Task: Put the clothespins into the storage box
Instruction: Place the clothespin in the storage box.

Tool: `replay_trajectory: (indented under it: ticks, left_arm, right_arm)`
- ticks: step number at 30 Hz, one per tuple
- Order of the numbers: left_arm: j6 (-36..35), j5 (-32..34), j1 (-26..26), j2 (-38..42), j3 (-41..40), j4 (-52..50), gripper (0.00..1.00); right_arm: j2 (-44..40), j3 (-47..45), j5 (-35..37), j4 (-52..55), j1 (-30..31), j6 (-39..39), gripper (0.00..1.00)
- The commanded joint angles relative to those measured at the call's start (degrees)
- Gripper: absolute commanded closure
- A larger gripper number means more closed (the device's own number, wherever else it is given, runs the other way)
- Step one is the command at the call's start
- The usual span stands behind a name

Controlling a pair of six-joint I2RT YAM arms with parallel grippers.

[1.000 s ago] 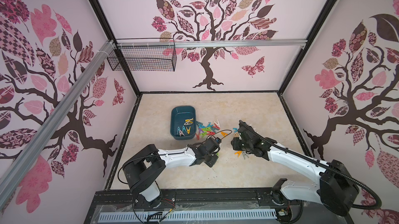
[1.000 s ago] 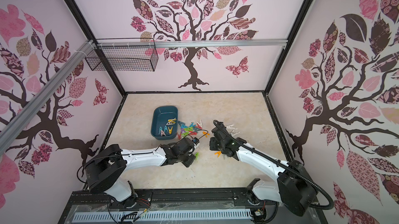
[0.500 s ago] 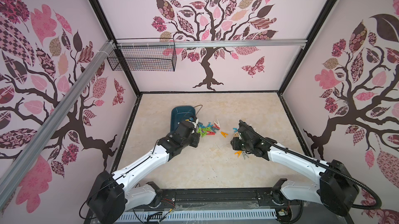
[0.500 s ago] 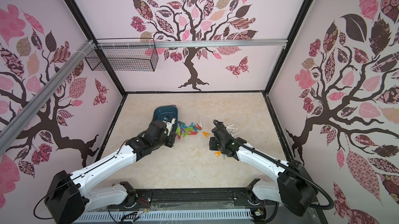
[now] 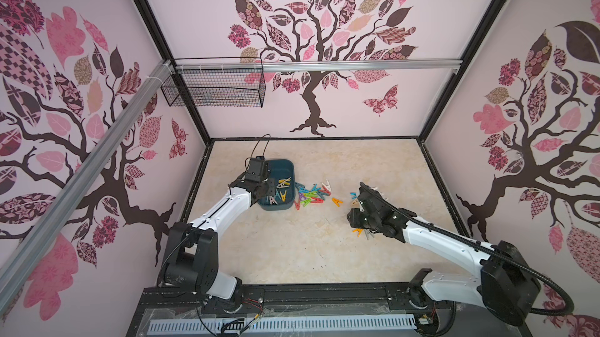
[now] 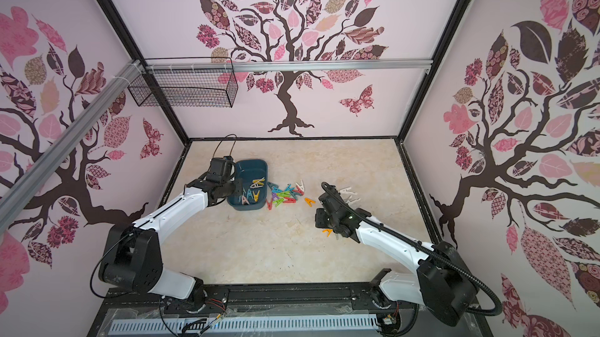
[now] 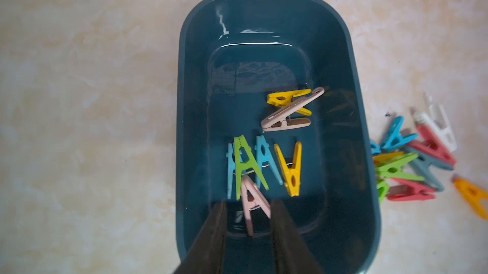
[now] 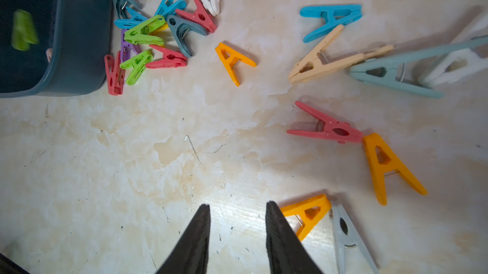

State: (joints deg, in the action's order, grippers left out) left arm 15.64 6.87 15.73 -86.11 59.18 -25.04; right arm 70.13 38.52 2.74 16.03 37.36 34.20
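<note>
The shut tip point(image 8: 335, 205) only touches the end of the orange clothespin. The grey clothespin point(image 8: 349, 234) will come loose alone when I lift it.
The dark teal storage box point(image 5: 287, 165) stands at the left of the table, with several clothespins point(image 7: 289, 169) lying in it. My left gripper point(image 7: 248, 206) hangs over the box's near end with its jaws open. A green clothespin, just let go, is dropping beyond its fingertips towards the box floor. More clothespins point(image 5: 310, 194) are heaped against the box's right wall, and an orange one point(image 5: 337, 201) lies alone. My right gripper point(image 8: 237, 212) is open and empty just above the table. An orange clothespin point(image 8: 306, 213) and a grey one point(image 8: 348, 235) lie right beside it.
A black wire basket point(image 5: 214, 88) hangs from the metal rail point(image 5: 357, 65) at the back left. White, beige, blue and red pins point(image 8: 327, 56) are scattered around the right arm. Patterned walls close in the table on three sides.
My left arm swung from the table's middle to above the storage box, and its jaws opened, letting go of the green clothespin. The right arm has stayed still.
</note>
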Motion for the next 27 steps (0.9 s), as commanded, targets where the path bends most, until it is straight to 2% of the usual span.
replay_trajectory:
  ticks: [1,5,8,12,15,17,20,23,27]
  left_arm:
    - [0.7,0.3,-0.3,1.8,2.8,-0.4,0.53]
    - [0.3,-2.1,0.0,7.1,1.2,-1.2,0.51]
    - [0.3,-3.5,2.8,13.2,-2.3,-1.1,0.51]
    - [1.0,-4.2,11.0,20.9,-8.3,-1.1,0.46]
    - [3.8,-6.2,18.0,25.7,-14.0,1.2,0.33]
    - [5.3,-4.3,23.7,28.2,-17.4,3.1,0.29]
    - [7.1,-0.1,30.8,30.3,-21.2,5.0,0.28]
    - [7.4,1.9,34.3,30.6,-22.8,5.4,0.28]
    - [7.0,2.8,34.9,29.4,-23.4,6.1,0.28]
  right_arm:
    - [-3.1,-1.1,1.8,4.3,-0.3,-1.3,0.61]
    - [-5.7,-2.4,3.4,8.0,-0.3,-2.6,0.61]
    - [-7.2,-3.2,5.0,11.1,-0.3,-2.9,0.61]
    - [-7.8,-4.1,5.6,12.9,-0.3,-2.3,0.61]
    - [-5.7,-4.3,5.3,12.3,-0.3,-1.6,0.64]
    - [-3.6,-4.0,4.0,11.1,-0.3,-1.0,0.65]
    - [-1.1,-3.6,5.0,11.1,-0.3,1.2,0.67]
    - [0.0,-3.5,7.7,12.3,-0.3,2.5,0.67]
    - [1.1,-4.4,8.7,11.9,-0.4,2.9,0.68]
